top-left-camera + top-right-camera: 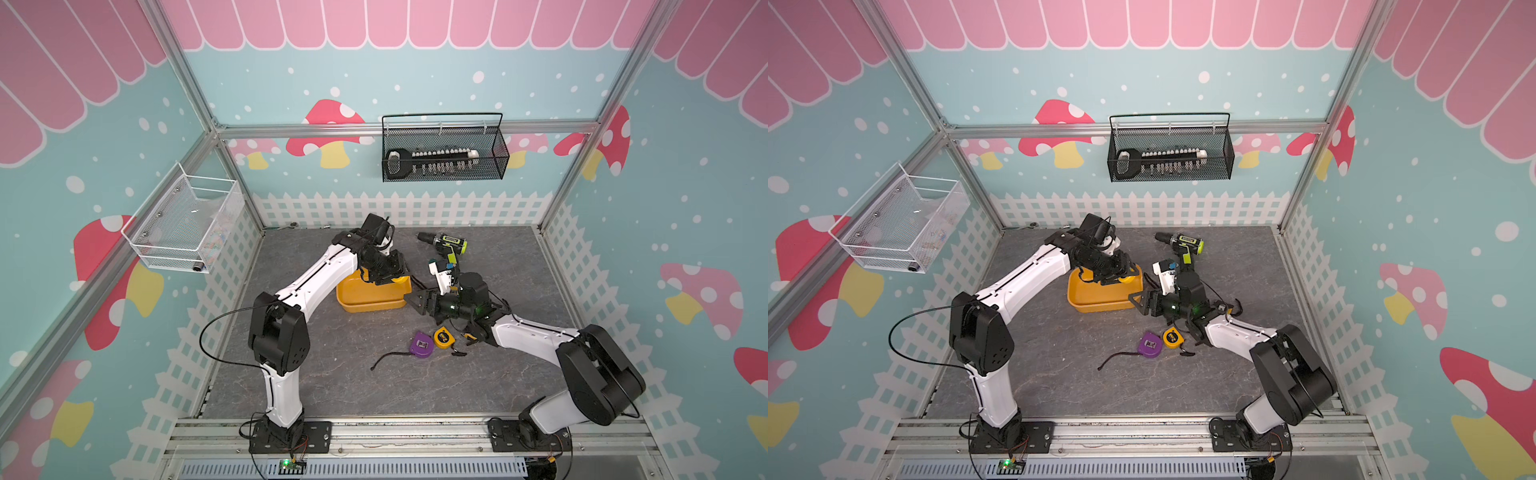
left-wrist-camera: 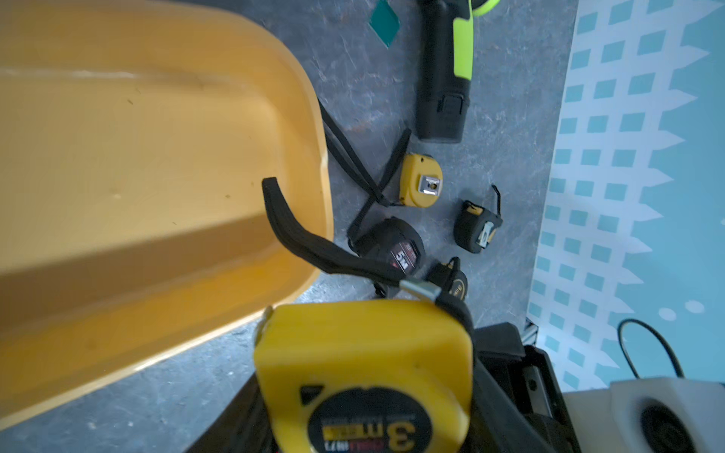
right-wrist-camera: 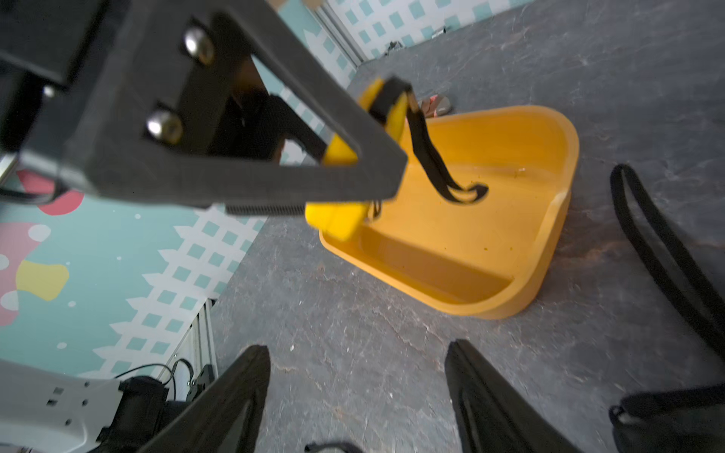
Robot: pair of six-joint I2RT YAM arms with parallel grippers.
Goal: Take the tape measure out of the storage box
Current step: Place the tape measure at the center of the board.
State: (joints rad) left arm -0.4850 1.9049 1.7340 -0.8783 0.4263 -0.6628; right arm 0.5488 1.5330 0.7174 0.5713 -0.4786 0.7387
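Observation:
The yellow tape measure (image 1: 1129, 278) is still hanging above the storage box, short of my open right gripper (image 3: 356, 392). My left gripper should bring it across and pass it over.
The yellow-orange storage box (image 1: 365, 306) (image 1: 1096, 306) stands mid-floor, and I see nothing lying in it. My left gripper (image 1: 395, 277) hangs over the box's far right corner, shut on a yellow tape measure (image 2: 365, 364) (image 3: 337, 219). The tape measure's black strap (image 3: 439, 168) dangles down into the box (image 3: 549, 235). My right gripper (image 3: 355, 353) (image 1: 417, 301) stands open just right of the box, low over bare floor, with nothing between its fingers.
A purple tape measure (image 1: 420, 344) and a yellow one (image 1: 444, 337) lie in front of the box. More tape measures (image 2: 420, 180) (image 2: 396, 249) and a black-green drill (image 1: 446, 245) lie to its right. A black mesh basket (image 1: 442, 151) and a white one (image 1: 187, 224) hang on the walls.

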